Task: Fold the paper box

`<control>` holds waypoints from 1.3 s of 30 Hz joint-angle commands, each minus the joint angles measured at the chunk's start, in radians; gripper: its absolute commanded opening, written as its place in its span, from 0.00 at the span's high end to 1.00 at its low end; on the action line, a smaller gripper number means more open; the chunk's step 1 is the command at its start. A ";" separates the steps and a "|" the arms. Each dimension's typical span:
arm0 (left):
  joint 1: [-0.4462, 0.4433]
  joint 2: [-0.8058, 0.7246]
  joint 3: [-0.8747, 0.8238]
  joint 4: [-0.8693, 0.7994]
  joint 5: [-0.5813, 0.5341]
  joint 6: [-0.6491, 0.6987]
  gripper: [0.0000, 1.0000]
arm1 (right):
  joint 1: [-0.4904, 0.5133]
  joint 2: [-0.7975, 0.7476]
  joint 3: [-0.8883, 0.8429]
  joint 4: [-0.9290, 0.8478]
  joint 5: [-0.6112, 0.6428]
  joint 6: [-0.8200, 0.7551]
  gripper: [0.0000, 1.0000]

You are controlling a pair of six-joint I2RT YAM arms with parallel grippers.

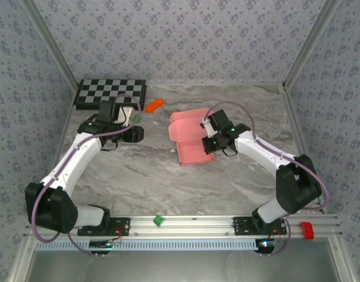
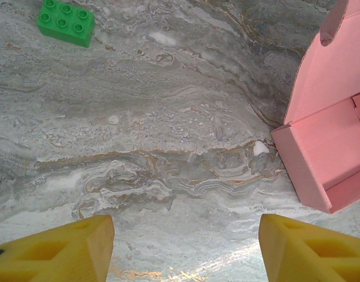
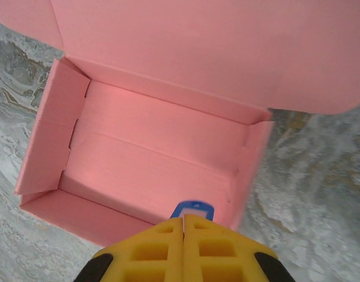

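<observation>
My right gripper should keep moving toward the tray's middle [image 1: 193,152] and let go there, because the blue tag [image 3: 193,208] is over the open tray and the lid flap is clear.
The pink paper box [image 1: 191,154] stands mid-table as a shallow open tray, its lid flap [image 1: 187,124] spread out on the far side. My right gripper [image 1: 208,143] hangs over the tray's right part. In the right wrist view the right gripper [image 3: 183,220] is shut, a small blue tag [image 3: 192,210] pinched at its tips above the paper box [image 3: 150,153], near the right wall. My left gripper [image 1: 131,134] is left of the box, apart from it. There the left gripper [image 2: 185,247] stands open over bare marble, the paper box [image 2: 326,158] off to its right.
A green block [image 2: 66,22] lies on the table past the left gripper, the same green block [image 1: 137,119] beside the left wrist. An orange block [image 1: 154,105] and a checkerboard [image 1: 111,93] lie at the back left. Another green block [image 1: 158,221] sits by the near rail.
</observation>
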 commanded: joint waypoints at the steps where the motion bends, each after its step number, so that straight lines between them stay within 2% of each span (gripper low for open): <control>1: 0.004 -0.028 0.033 -0.012 0.012 0.005 0.34 | 0.015 0.054 0.041 0.027 -0.014 0.031 1.00; 13: 0.004 -0.023 0.035 -0.012 0.011 0.005 0.34 | 0.062 0.230 0.149 0.033 -0.001 0.055 1.00; 16: 0.004 -0.022 0.035 -0.014 0.011 0.005 0.34 | 0.071 0.256 0.173 0.027 -0.009 0.054 0.97; 18: 0.004 -0.022 0.035 -0.014 0.010 0.005 0.34 | 0.078 0.267 0.186 0.022 -0.011 0.051 0.92; 23: 0.004 -0.022 0.035 -0.016 0.013 0.006 0.34 | 0.094 0.280 0.209 0.007 -0.005 0.040 0.70; 25: 0.004 -0.021 0.035 -0.015 0.012 0.006 0.34 | 0.099 0.269 0.209 0.006 0.004 0.033 0.64; 34: -0.006 -0.009 0.040 -0.004 0.055 -0.003 0.34 | 0.099 0.091 0.111 0.070 0.084 0.024 0.59; 39: -0.052 0.018 0.058 -0.004 0.032 -0.051 0.34 | 0.037 -0.020 0.022 0.103 0.122 0.029 0.55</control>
